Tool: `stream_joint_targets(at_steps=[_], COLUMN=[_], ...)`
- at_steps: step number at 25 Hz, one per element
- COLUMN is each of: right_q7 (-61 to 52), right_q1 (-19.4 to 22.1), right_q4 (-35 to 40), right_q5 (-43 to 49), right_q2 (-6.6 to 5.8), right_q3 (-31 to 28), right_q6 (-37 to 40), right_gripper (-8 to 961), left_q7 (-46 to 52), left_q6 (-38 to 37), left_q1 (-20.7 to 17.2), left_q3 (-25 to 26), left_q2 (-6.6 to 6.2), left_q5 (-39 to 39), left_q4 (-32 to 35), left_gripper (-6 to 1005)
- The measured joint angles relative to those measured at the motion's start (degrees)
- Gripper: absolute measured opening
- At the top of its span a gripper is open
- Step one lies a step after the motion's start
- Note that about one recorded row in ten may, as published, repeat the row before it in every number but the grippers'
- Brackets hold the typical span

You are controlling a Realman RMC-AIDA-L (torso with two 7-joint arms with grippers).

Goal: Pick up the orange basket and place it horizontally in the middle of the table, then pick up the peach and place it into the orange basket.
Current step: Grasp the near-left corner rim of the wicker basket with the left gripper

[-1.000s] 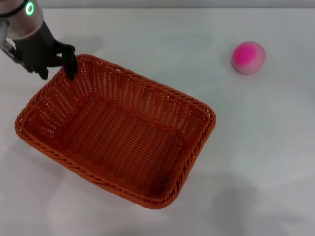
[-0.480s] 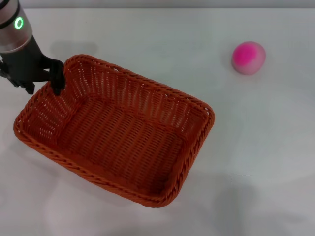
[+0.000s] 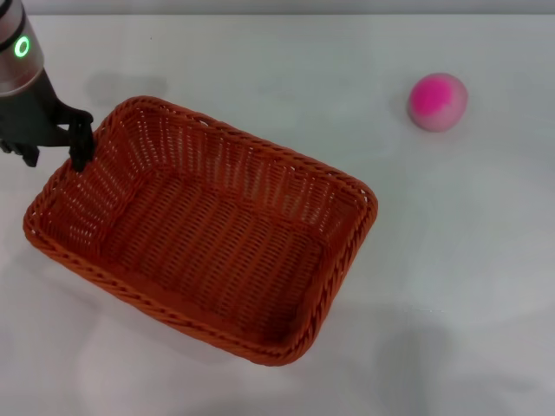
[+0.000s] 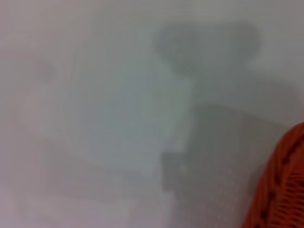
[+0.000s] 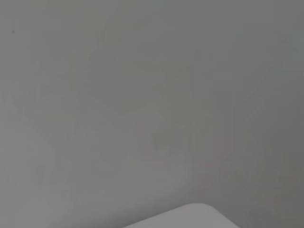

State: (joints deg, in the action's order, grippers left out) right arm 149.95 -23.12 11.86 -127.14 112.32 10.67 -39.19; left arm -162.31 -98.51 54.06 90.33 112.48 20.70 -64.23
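Note:
Next, my left gripper grabs the short-side rim (image 3: 54, 185) and turns the basket straight toward the middle of the table, because the orange basket (image 3: 208, 238) lies slanted and off the middle.
The orange basket (image 3: 290, 160) lies at an angle on the white table (image 3: 451, 260), left of centre, with nothing inside it. A slice of the orange basket's rim (image 4: 281, 190) also shows in the left wrist view. My left gripper (image 3: 55, 152) hangs at the basket's far left corner, open; one dark finger (image 3: 80, 146) overlaps the rim there and the other stands outside it. The peach (image 3: 438, 101), pink and round, rests alone at the far right of the table. My right arm does not show in the head view.
The table's far edge (image 3: 277, 14) runs along the top of the head view. The right wrist view holds only bare white surface and a pale rounded shape (image 5: 190, 216) at its edge.
My left gripper has drifted left along the basket's far corner. The basket shifted slightly left at first and has since stayed still. The peach has not moved.

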Motion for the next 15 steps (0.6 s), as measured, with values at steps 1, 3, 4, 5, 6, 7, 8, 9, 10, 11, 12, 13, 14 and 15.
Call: stream_joint_targets(at_steps=[1,3,4,5,6,7,8,9,10,11,12,13,14,15], right_q7=[-0.23,-0.4,-0.42,-0.42,-0.43,-0.43,-0.44,-0.44,-0.45,-0.45,-0.45,-0.45,-0.45,-0.45], right_q1=[-0.03,-0.08,-0.15,-0.21,-0.28,-0.31,-0.34,-0.39,-0.42,-0.43,-0.43,-0.44,-0.44,-0.43], right_q4=[0.0,0.02,0.05,0.05,0.06,0.06,0.07,0.08,0.08,0.09,0.09,0.09,0.09,0.09], right_q5=[0.03,0.07,0.1,0.14,0.2,0.26,0.32,0.36,0.38,0.4,0.4,0.4,0.4,0.4], right_q2=[0.0,0.0,0.0,0.0,0.0,0.0,0.0,0.0,0.0,0.0,0.0,0.0,0.0,0.0], right_q3=[0.06,0.11,0.11,0.13,0.16,0.18,0.2,0.23,0.25,0.28,0.29,0.3,0.31,0.31], right_q6=[0.0,0.0,-0.02,-0.02,-0.02,-0.02,-0.02,-0.03,-0.03,-0.03,-0.03,-0.04,-0.03,-0.02], right_gripper=[848,848,847,847,847,847,847,847,847,847,847,847,846,846], left_q7=[0.0,0.01,0.01,0.01,0.02,0.02,0.02,0.03,0.03,0.03,0.04,0.04,0.05,0.05], left_q6=[0.13,0.61,0.9,1.38,1.86,2.86,2.86,3.43,3.93,4.1,4.32,4.42,4.64,4.64], left_q1=[0.06,0.06,0.02,-0.08,-0.19,-0.42,-0.42,-0.49,-0.44,-0.33,-0.04,0.28,1.06,1.06], left_q3=[-0.24,-0.28,-0.23,-0.12,-0.12,-0.15,-0.15,-0.3,-0.52,-0.91,-1.49,-2.04,-3.08,-3.08], left_q2=[0.2,0.44,0.5,0.54,0.55,0.55,0.55,0.55,0.54,0.55,0.55,0.59,0.9,0.9], left_q5=[-0.69,-1.67,-1.91,-2.13,-2.13,-2.1,-2.1,-2.02,-1.96,-1.88,-1.79,-1.71,-1.63,-1.63], left_q4=[0.16,0.25,0.23,0.14,-0.05,-0.55,-0.55,-0.8,-0.98,-1.02,-1.06,-1.11,-1.15,-1.15], left_gripper=[531,531,532,532,533,533,533,534,534,570,606,642,690,738])
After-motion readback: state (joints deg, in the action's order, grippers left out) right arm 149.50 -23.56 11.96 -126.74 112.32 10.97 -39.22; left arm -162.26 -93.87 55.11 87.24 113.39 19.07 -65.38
